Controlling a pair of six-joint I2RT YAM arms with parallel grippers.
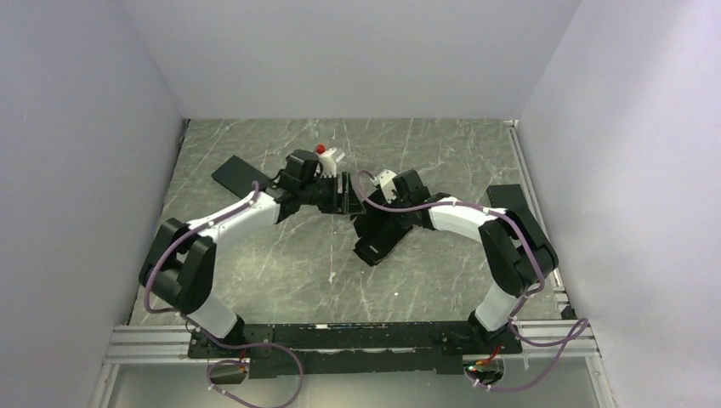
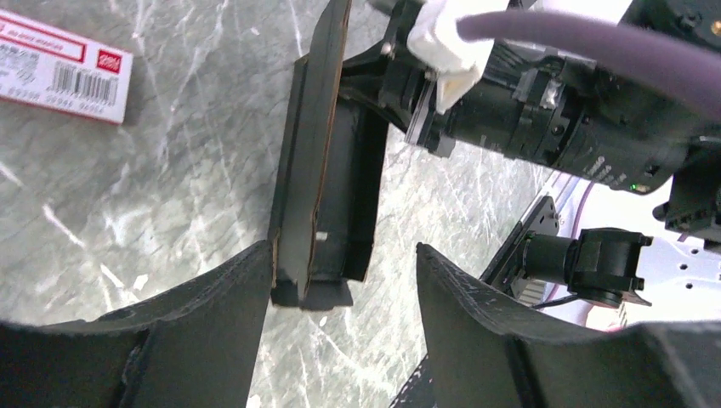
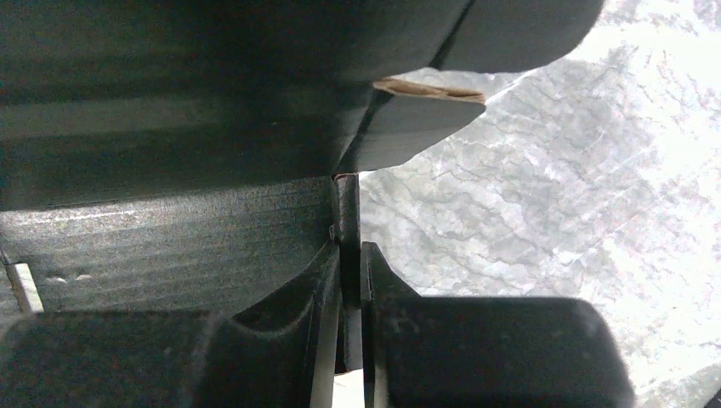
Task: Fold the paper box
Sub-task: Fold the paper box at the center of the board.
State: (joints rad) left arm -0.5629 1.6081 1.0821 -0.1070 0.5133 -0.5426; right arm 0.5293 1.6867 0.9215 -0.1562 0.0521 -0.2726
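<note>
My left gripper should hold the paper box's lid upright by its near edge, because the lid leans over the box's tray where my right gripper is working on the tray's end.
The paper box, matte black cardboard, lies open at mid-table between my two arms, its lid raised. In the left wrist view the paper box rises as a narrow folded panel with a small tab at its lower end. My left gripper is open, and the box's lower corner lies below, clear of the tip of its left finger. My right gripper is shut on a thin wall of the paper box, which fills the left of that view. In the top view the left gripper and right gripper face each other across the box.
A small white carton with a red label lies on the marble beyond the box. Flat black slabs lie at the back left and at the right. Another black cardboard piece sits under the right forearm. Grey walls close in both sides.
</note>
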